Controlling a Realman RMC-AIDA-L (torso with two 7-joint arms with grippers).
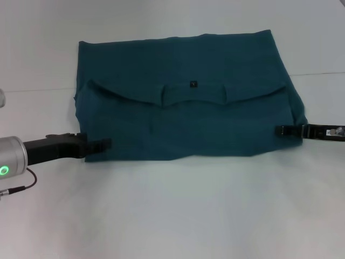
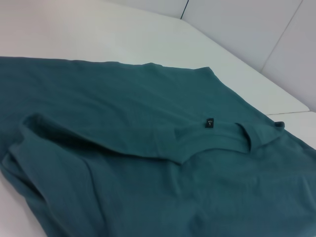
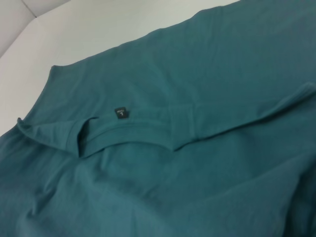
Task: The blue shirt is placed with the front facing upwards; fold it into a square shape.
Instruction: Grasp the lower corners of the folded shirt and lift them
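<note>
The collar (image 1: 194, 95) is lying flat against the layer under it, so I expect the whole blue shirt (image 1: 188, 128) to slide along, still folded, when I pull its near corners.
The blue shirt (image 1: 188, 102) lies on the white table as a wide, roughly rectangular shape. One layer is folded over, and its curved edge runs across the middle. The collar with its small dark tag (image 1: 193, 83) faces up. The print is hidden. My left gripper (image 1: 105, 144) is low at the shirt's near left corner and touches its edge. My right gripper (image 1: 281, 130) is low at the shirt's right edge. The shirt fills the left wrist view (image 2: 148, 163) and the right wrist view (image 3: 187, 148). The tag also shows in the left wrist view (image 2: 210, 122) and in the right wrist view (image 3: 121, 113).
The white table (image 1: 172, 216) stretches in front of the shirt and on both sides of it. A seam in the table (image 1: 323, 74) runs behind the shirt's right side. A cable (image 1: 21, 186) hangs from my left arm.
</note>
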